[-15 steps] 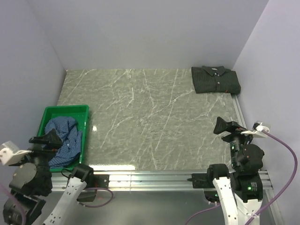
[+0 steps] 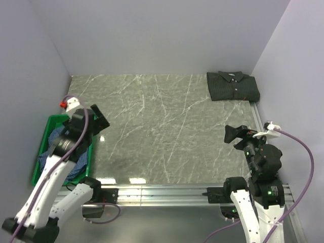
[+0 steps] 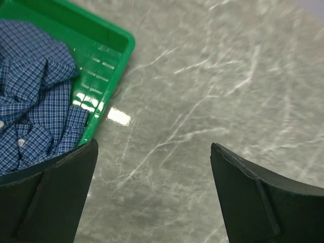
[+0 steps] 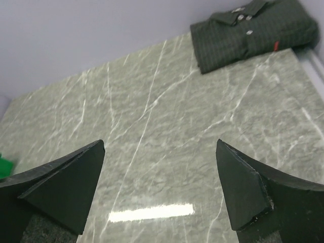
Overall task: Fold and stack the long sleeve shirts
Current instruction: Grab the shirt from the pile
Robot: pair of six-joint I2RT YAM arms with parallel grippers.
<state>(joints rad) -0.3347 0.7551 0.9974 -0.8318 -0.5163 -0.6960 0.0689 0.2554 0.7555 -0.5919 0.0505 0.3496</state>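
Note:
The blue checked shirt (image 2: pixel 78 169) is in a loose bunch in the open green tray, so my left gripper should keep moving in with open fingers until they are on both sides of its raised folds (image 2: pixel 54 135).
A crumpled blue checked long sleeve shirt (image 2: pixel 77 164) (image 3: pixel 35 101) lies in the green tray (image 2: pixel 54 118) (image 3: pixel 109 55) at the table's left. The dark green-charcoal long sleeve shirt (image 2: pixel 233 86) (image 4: pixel 253 30) lies folded flat in the far right corner. My left gripper (image 2: pixel 98 121) (image 3: pixel 154 146) hovers open over the tray's right edge and the bare table beside it, holding nothing. Near the table's right front, my right gripper (image 2: pixel 235 134) (image 4: pixel 160 143) is open above the marble, far short of the dark shirt.
The grey-green marble tabletop (image 2: pixel 162 121) is walled by pale panels at the back and both sides. A metal rail (image 2: pixel 167 192) runs along the near edge between the arm bases. A purple cable (image 2: pixel 304 152) loops off the right wrist.
My left arm has risen from the near left corner and swung forward over the tray's right side. The right gripper has shifted slightly left. Both shirts lie as before.

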